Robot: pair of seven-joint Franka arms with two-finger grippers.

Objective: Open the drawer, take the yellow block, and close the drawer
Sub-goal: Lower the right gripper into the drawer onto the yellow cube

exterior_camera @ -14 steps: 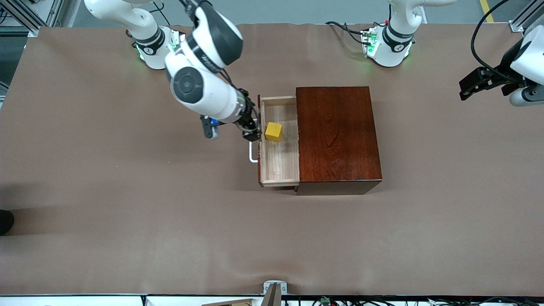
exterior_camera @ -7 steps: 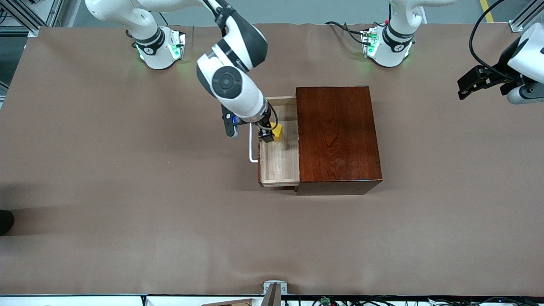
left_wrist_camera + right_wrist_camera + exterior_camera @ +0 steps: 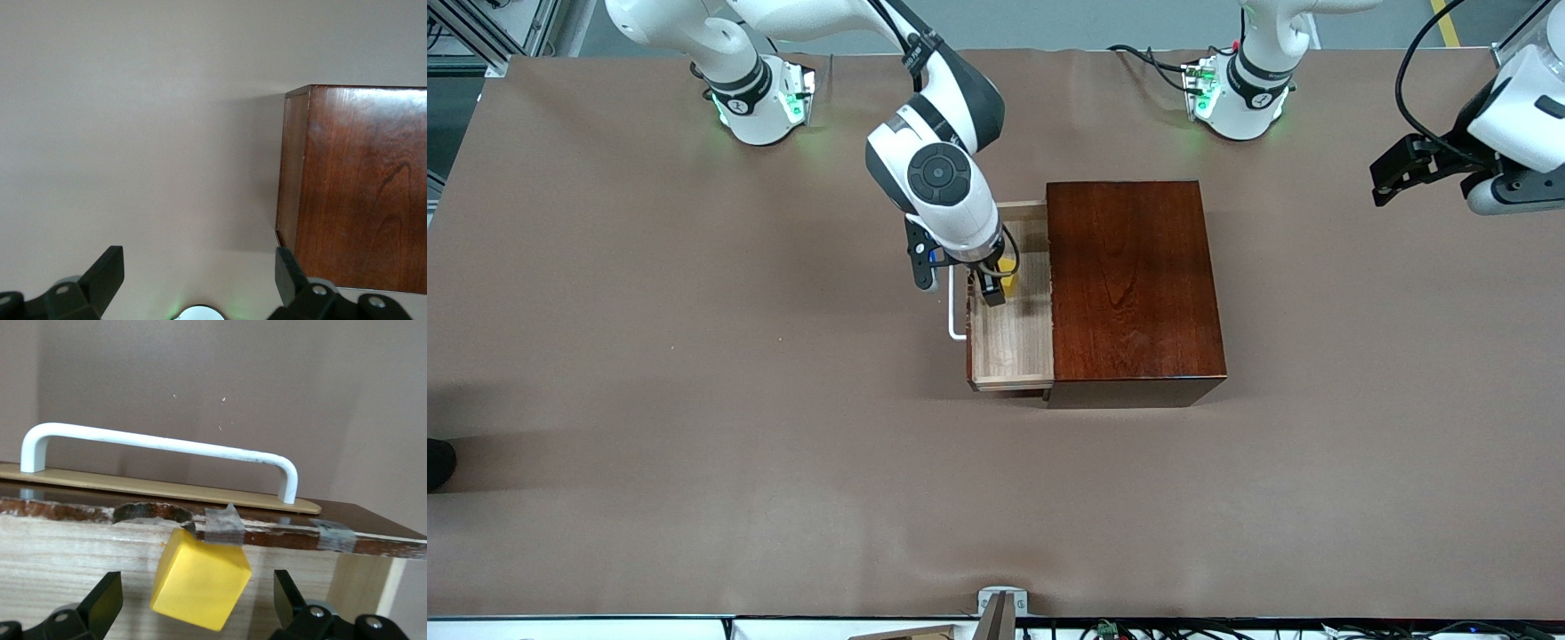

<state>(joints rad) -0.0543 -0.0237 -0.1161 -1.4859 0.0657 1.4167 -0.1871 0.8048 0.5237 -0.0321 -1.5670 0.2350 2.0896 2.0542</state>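
Observation:
I see the yellow block's lower edge (image 3: 185, 619) slanting between my open fingers, so I expect the block (image 3: 200, 580) to turn square to them as my right gripper closes.
The drawer (image 3: 1014, 342) stands pulled out of the dark wooden box (image 3: 1134, 284) toward the right arm's end of the table, its white handle (image 3: 955, 311) in front. The yellow block (image 3: 200, 587) sits on the drawer's pale floor, tilted cornerwise. My right gripper (image 3: 996, 283) is down in the drawer and open, one finger on either side of the block with gaps showing. In the front view the block (image 3: 1008, 267) shows only as a sliver. My left gripper (image 3: 1392, 173) waits open and empty in the air at the left arm's end.
The white handle (image 3: 160, 443) and the drawer's front board lie close past the block in the right wrist view. The left wrist view shows one corner of the wooden box (image 3: 360, 187) and bare brown table (image 3: 133, 133).
The right arm has swung from the handle to over the drawer and lowered, so its open fingers now flank the block. The left arm has drifted slightly.

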